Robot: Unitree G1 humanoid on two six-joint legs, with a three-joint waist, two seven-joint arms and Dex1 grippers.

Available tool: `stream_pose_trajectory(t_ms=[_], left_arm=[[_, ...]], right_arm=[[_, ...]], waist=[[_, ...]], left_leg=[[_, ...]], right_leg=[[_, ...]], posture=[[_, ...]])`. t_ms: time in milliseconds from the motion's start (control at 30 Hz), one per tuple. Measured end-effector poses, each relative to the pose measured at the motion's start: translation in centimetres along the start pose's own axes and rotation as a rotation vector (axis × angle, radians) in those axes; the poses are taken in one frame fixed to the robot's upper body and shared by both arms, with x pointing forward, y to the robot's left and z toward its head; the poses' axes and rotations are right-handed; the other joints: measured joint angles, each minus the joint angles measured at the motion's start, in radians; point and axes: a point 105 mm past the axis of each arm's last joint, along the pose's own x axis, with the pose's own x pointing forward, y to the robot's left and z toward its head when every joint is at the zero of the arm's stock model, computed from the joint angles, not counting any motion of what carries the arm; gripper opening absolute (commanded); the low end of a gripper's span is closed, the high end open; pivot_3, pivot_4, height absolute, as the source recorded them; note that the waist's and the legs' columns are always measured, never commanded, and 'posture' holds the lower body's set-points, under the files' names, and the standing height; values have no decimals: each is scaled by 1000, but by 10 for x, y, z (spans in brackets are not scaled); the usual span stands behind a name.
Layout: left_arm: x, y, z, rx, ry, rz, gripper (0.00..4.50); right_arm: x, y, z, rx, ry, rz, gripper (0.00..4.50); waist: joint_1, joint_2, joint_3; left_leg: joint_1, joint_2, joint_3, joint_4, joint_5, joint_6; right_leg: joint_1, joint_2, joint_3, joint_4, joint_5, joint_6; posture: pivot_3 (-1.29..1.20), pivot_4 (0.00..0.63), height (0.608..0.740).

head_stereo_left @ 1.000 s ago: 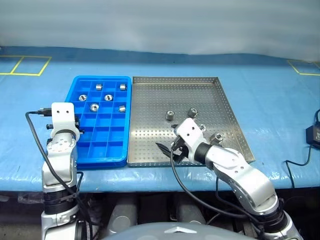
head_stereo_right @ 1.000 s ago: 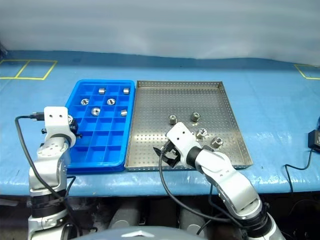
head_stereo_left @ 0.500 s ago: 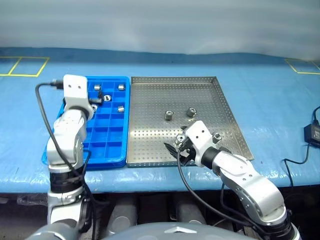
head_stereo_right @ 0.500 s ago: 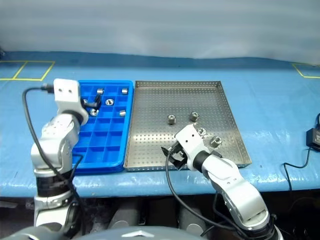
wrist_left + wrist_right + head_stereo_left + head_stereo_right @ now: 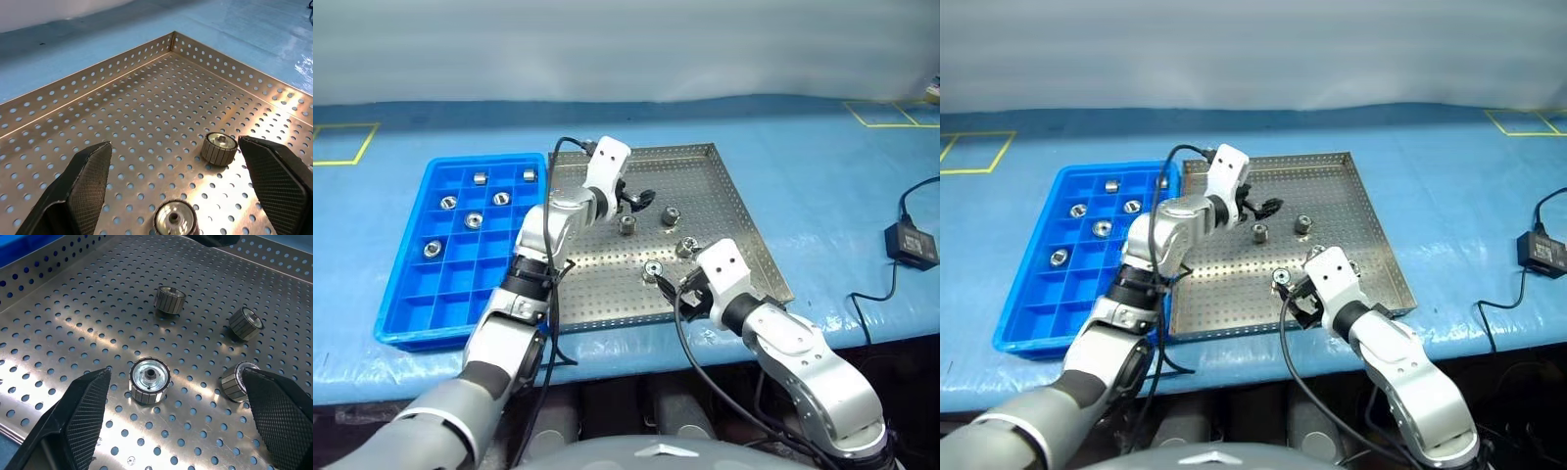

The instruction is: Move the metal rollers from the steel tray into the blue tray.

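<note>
The closer roller (image 5: 626, 224) stands upright and free, centred on my left gripper's open fingers. I should keep going down until the fingers are around that roller's side (image 5: 626, 229), then close them.
The steel tray (image 5: 744, 211) lies mid-table and holds several metal rollers. My left gripper (image 5: 641, 201) hangs open above its far half, empty, with one roller (image 5: 219, 148) by a finger and another roller (image 5: 175, 219) closer in. At the tray's near edge my right gripper (image 5: 677, 292) stands open and empty, a flat-lying roller (image 5: 149, 380) just ahead of its fingers and a second roller (image 5: 237, 382) beside it. To the left, the blue tray (image 5: 406, 318) has several rollers in its far compartments, such as one roller (image 5: 432, 248) in its left column. My left arm hides part of the blue tray's right side.
A black power adapter (image 5: 911, 241) with its cable lies on the blue table cover to the right. Yellow tape marks (image 5: 340, 144) sit at the far left. The table's front edge runs just below both trays.
My left arm swung from the blue tray's left side across to the steel tray, gripper now open. A roller now lies in the blue tray's left column. The view shifted.
</note>
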Motion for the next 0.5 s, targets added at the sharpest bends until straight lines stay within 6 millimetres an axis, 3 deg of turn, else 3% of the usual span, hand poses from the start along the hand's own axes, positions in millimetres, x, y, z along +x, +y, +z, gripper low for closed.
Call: stream_pose_trajectory(t_ms=[233, 433, 500], left_arm=[[15, 2, -36, -67, 105, 16, 4482], [15, 2, -54, -57, 157, 10, 4482], [14, 5, -60, -63, 168, 38, 4120]], right_arm=[[-2, 0, 2, 3, -10, -18, 4500], [-2, 0, 1, 6, -11, -27, 4500], [-3, 0, 1, 7, -11, -30, 4500]], waist=[[-23, 0, 0], [-27, 0, 0], [-28, 0, 0]], left_leg=[[0, 0, 3, 1, -2, 3], [0, 0, 4, 0, -2, 4], [0, 0, 4, 0, -2, 4]], right_leg=[[0, -1, 4, -2, 5, 8], [-1, -1, 5, -3, 5, 8], [-1, -1, 5, -2, 5, 8]], posture=[[-185, 150, 740], [-183, 150, 740], [-183, 150, 740]])
